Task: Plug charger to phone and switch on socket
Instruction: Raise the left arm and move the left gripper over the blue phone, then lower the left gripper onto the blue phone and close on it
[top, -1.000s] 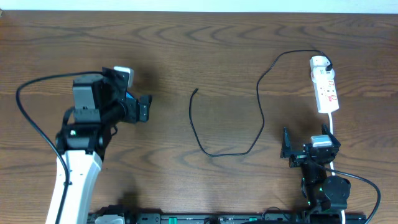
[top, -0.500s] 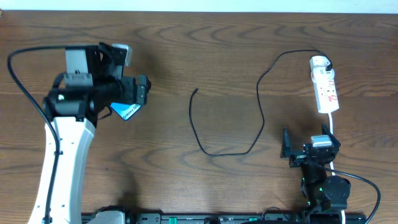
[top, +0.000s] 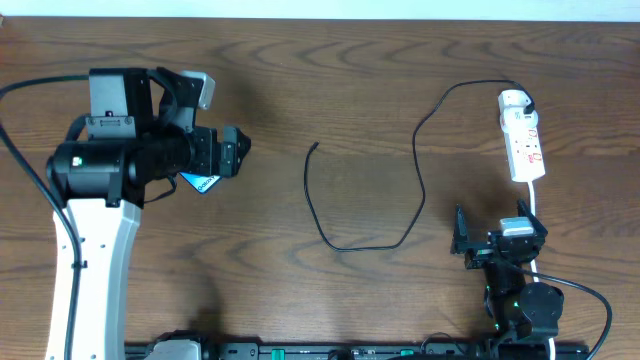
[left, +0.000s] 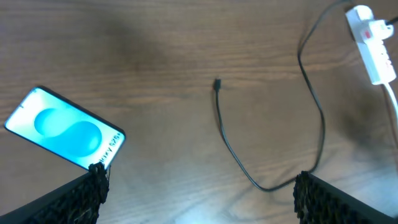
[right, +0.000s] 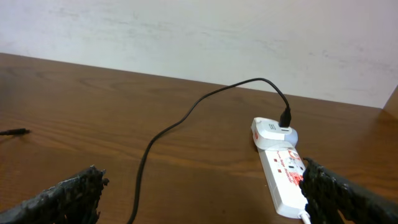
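Observation:
The slanted phone (left: 65, 127) is next to my left gripper, with its length roughly along the finger opening, so my left gripper should swing left, turn and grip the phone across its long edges (left: 81, 107).
The phone (left: 65, 127), blue screen up, lies slanted on the wood at the left. From overhead only its corner (top: 200, 182) shows under my left arm. My left gripper (top: 238, 152) hangs open above the table just right of the phone, nothing between its fingers (left: 200, 177). The charger (top: 318, 215) is a thin black cable looping across mid-table, and its free plug tip (top: 315, 147) lies loose (left: 217, 84). Its other end runs into the white adapter on the socket (top: 524, 140), a white strip at the far right (right: 286, 180). My right gripper (top: 498, 238) stands open just short of the socket's near end (right: 203, 174).
The socket's white cord (top: 535, 205) runs from the strip toward the right arm's base. A pale wall (right: 199, 37) rises behind the table's far edge. Bare wood (top: 380, 110) lies between the cable loop and the far edge.
My left arm has swung left and risen, uncovering a corner of the phone that it hid before. The cable, the socket and my right arm have not moved.

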